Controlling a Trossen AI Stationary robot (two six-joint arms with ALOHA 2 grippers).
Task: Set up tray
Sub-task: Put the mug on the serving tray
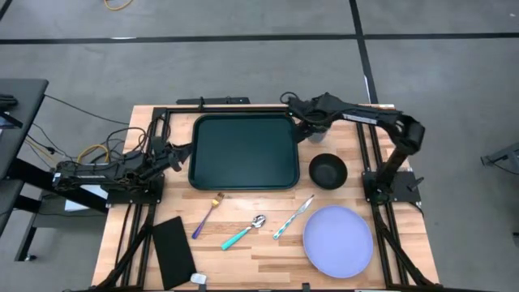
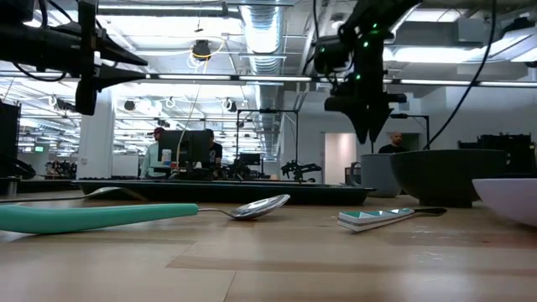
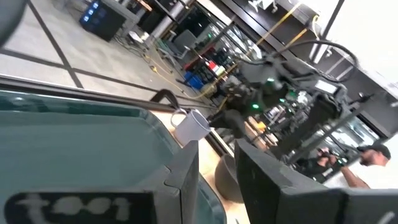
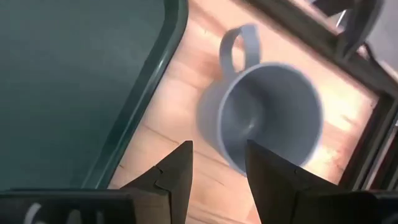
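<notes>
The grey mug's near rim [image 4: 225, 151] is in line with the gap between my open fingers. My right gripper should go down next until the fingers straddle the mug's side [image 4: 214, 127], then close.
The dark green tray [image 1: 243, 152] lies flat on the wooden table, in the middle toward the far edge. A grey mug [image 4: 267, 115] stands upright on the table beside the tray's far right corner, its handle [image 4: 233, 46] pointing away from my fingers. My right gripper [image 4: 217, 168] hovers open above the mug's near rim and points steeply down, touching nothing. By the tray's left rim my left gripper [image 3: 217, 186] is held level and open, with nothing between its fingers.
A black bowl [image 1: 328, 171] sits right of the tray and a lavender plate [image 1: 337, 240] at the near right. A fork [image 1: 207, 215], a spoon [image 1: 243, 233] and a knife [image 1: 293, 217] lie in front of the tray. A flat black rectangle [image 1: 174, 251] is near left.
</notes>
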